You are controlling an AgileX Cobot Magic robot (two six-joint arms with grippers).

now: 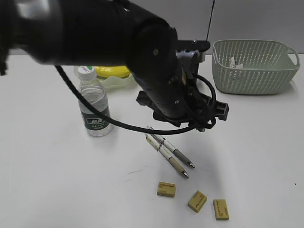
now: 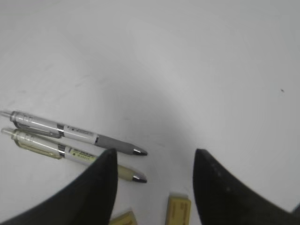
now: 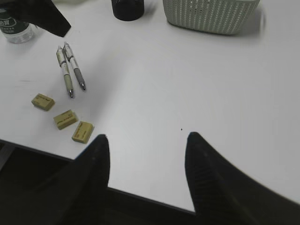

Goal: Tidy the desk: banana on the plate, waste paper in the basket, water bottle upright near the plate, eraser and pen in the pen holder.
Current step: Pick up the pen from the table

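Observation:
The gray pen [image 1: 173, 147] will turn but stay behind when I grip and lift the clear pen, because the pens lie close side [image 1: 169, 151] by side.
Two pens [image 1: 168, 152] lie side by side mid-table, with three yellow erasers [image 1: 197, 201] in front of them. My left gripper [image 2: 154, 157] is open and empty, above the pen tips [image 2: 136, 164] and an eraser [image 2: 179, 211]. The banana [image 1: 111, 71] lies on the pale green plate [image 1: 114, 81]. The water bottle [image 1: 95, 107] stands upright beside the plate. White paper [image 1: 232, 61] lies in the basket [image 1: 254, 66]. My right gripper [image 3: 146, 136] is open and empty over the table's front edge. The black pen holder [image 3: 127, 7] shows at the back.
My left arm [image 1: 161, 80] hangs over the table's middle and hides the pen holder in the exterior view. In the right wrist view the pens [image 3: 69, 70] and erasers [image 3: 65, 119] lie to the left, and the basket [image 3: 211, 14] stands at the back.

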